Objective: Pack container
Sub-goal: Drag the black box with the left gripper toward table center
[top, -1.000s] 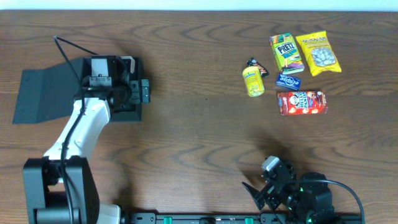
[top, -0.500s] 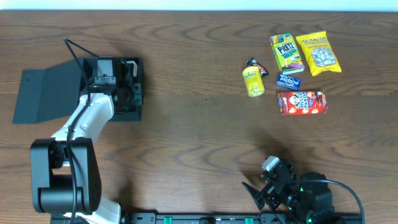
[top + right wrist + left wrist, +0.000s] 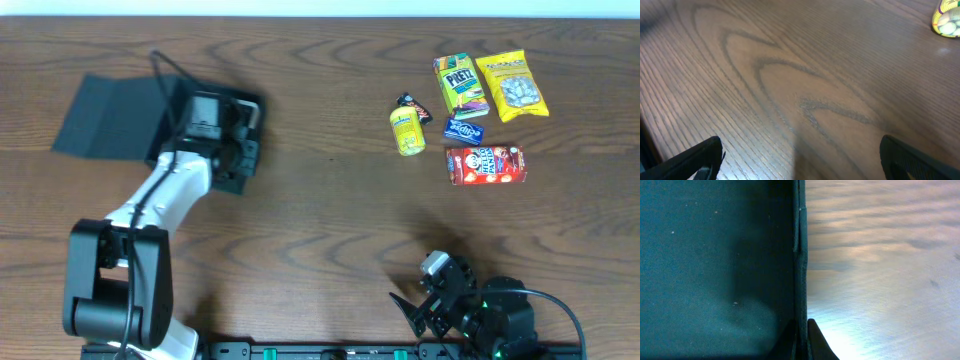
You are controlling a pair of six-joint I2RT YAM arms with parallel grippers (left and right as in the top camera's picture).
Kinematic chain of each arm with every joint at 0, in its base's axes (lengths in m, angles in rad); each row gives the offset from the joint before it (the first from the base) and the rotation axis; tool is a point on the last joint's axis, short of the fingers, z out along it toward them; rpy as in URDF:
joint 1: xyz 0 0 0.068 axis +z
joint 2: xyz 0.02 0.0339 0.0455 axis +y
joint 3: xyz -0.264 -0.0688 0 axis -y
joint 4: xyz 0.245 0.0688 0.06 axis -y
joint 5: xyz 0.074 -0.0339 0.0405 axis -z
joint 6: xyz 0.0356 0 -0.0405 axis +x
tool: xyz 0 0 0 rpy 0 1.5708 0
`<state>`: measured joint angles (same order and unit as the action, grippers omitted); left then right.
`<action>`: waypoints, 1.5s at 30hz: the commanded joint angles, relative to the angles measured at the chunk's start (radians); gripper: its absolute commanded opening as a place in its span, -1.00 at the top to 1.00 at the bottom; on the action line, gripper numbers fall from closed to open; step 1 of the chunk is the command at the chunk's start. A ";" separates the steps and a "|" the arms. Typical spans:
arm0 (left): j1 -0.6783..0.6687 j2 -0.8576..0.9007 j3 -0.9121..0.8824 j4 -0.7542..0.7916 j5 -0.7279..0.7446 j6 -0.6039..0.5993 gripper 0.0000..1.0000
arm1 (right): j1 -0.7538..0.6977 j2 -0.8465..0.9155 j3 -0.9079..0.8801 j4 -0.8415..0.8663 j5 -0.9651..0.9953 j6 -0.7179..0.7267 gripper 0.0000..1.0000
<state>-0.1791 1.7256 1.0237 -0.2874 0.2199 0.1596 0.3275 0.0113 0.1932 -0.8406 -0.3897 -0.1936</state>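
The robot's left gripper is pinching the container's side (image 3: 800,275) and the way (image 3: 326,130) toward the snacks is clear, so the gripper should go on swinging the container over until it stands next to the snacks.
The container (image 3: 251,108) is a dark teal-black shallow box at the table's left, its flap lid (image 3: 110,115) lying open to the left. My left gripper (image 3: 243,152) is shut on the box's right wall. In the left wrist view the thin wall (image 3: 800,255) runs up the middle, and my left gripper (image 3: 801,342) pinches it with one finger inside and one outside. The teal floor (image 3: 700,255) shows nothing in it. My right gripper (image 3: 440,300) rests open near the front edge. In its own view my right gripper (image 3: 800,165) holds nothing.
Snacks lie in a group at the back right: a green Pretz box (image 3: 459,84), a yellow bag (image 3: 512,85), a small yellow packet (image 3: 406,131), a blue packet (image 3: 464,129), a dark candy (image 3: 411,105) and a red carton (image 3: 485,164).
My left gripper has shut on the container's right wall. The container has slid right and turned a little with it. The right arm has not moved.
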 commanded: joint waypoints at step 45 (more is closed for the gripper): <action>-0.358 0.004 0.013 -0.211 -0.021 1.059 -0.90 | -0.006 -0.006 -0.005 -0.001 -0.010 -0.013 -0.99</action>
<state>-0.5377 1.7176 1.0443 -0.5076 0.2325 1.2350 0.3275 0.0113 0.1932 -0.8406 -0.3897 -0.1936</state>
